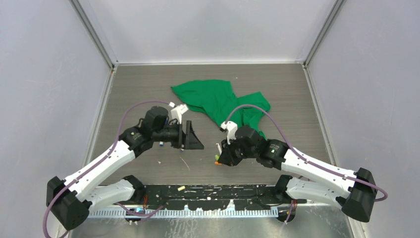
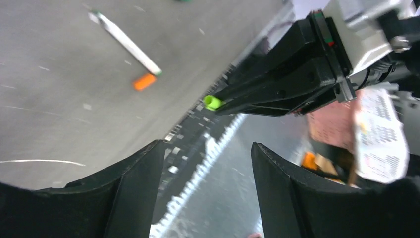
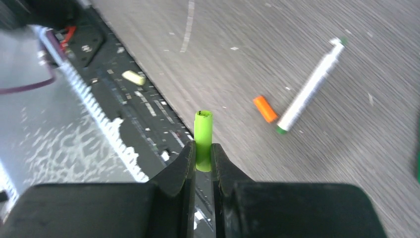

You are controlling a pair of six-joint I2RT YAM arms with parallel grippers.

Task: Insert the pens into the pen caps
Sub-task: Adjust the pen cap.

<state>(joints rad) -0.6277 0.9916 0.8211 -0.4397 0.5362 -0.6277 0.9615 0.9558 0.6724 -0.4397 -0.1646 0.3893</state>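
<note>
The light green pen cap's loose end (image 1: 217,157) points at my open left gripper, so my right gripper should keep gripping until my left gripper closes on it (image 2: 213,102).
My right gripper (image 3: 203,154) is shut on a light green pen cap (image 3: 203,139), which sticks out past the fingertips above the table's front edge. On the table beyond it lie an orange pen cap (image 3: 265,109) and a white pen (image 3: 309,91) with green ends, close together. The left wrist view shows the same pen (image 2: 128,43), the orange cap (image 2: 144,82) and the green cap (image 2: 213,102) in the right gripper (image 2: 233,101). My left gripper (image 2: 207,146) is open and holds nothing. From above, it (image 1: 195,139) hovers left of the right gripper (image 1: 220,157).
A crumpled green cloth (image 1: 218,101) lies at the back centre of the table. A pale yellow cap (image 3: 133,77) rests on the black base plate (image 1: 213,196) between the arm mounts. Grey walls close in the left, right and back sides.
</note>
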